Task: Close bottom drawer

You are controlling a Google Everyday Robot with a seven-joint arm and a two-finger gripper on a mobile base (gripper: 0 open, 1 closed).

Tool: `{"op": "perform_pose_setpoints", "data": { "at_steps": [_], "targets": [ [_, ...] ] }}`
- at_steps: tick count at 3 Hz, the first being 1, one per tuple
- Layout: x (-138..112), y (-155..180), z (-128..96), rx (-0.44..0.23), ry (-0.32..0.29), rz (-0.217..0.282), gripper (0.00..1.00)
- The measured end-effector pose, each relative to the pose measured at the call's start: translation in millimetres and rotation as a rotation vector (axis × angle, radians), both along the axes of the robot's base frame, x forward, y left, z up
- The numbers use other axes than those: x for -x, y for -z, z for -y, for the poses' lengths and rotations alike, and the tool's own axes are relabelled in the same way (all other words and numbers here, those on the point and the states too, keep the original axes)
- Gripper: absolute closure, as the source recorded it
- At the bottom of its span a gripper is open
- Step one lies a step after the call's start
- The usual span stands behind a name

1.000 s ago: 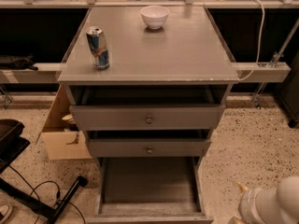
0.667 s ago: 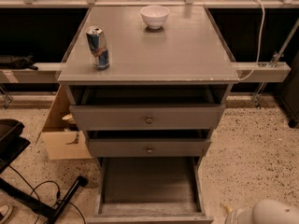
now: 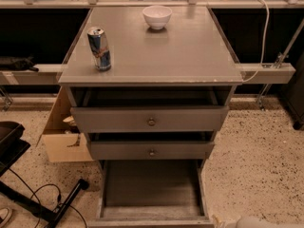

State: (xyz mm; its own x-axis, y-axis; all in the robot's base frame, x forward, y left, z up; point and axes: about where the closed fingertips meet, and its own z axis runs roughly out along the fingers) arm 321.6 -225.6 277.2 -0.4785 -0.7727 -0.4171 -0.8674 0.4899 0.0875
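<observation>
I expect the bottom drawer (image 3: 153, 194) will slide smoothly all the way in when I push it, because straight sides (image 3: 202, 191) run back under the middle drawer.
The bottom drawer (image 3: 151, 186) of the grey cabinet is pulled far out toward me. Its long bare tray is in full view. Its low front panel (image 3: 149, 221) lies along the picture's bottom edge, and its knob is hidden below the frame. My gripper is out of view. Only a white sliver of my arm (image 3: 259, 222) shows at the bottom right corner, just right of the drawer's front corner.
The middle drawer (image 3: 151, 151) and the top drawer (image 3: 149, 119) stand slightly out, each with a small round knob. A drink can (image 3: 99, 49) and a white bowl (image 3: 157, 16) sit on the cabinet top (image 3: 190, 51). A cardboard box (image 3: 64, 144) and a black stand with cables (image 3: 61, 205) are on the left floor.
The white part of my arm at the bottom right has sunk lower and is nearly out of the picture. The drawers have not moved.
</observation>
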Motion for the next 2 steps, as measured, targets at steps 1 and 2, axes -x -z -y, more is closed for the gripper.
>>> {"op": "perform_pose_setpoints", "data": {
  "at_steps": [1, 2],
  "targets": [
    [-1, 2, -1, -0.003, 0.002, -0.001, 0.00],
    [3, 14, -9, -0.009, -0.010, -0.012, 0.18]
  ]
}}
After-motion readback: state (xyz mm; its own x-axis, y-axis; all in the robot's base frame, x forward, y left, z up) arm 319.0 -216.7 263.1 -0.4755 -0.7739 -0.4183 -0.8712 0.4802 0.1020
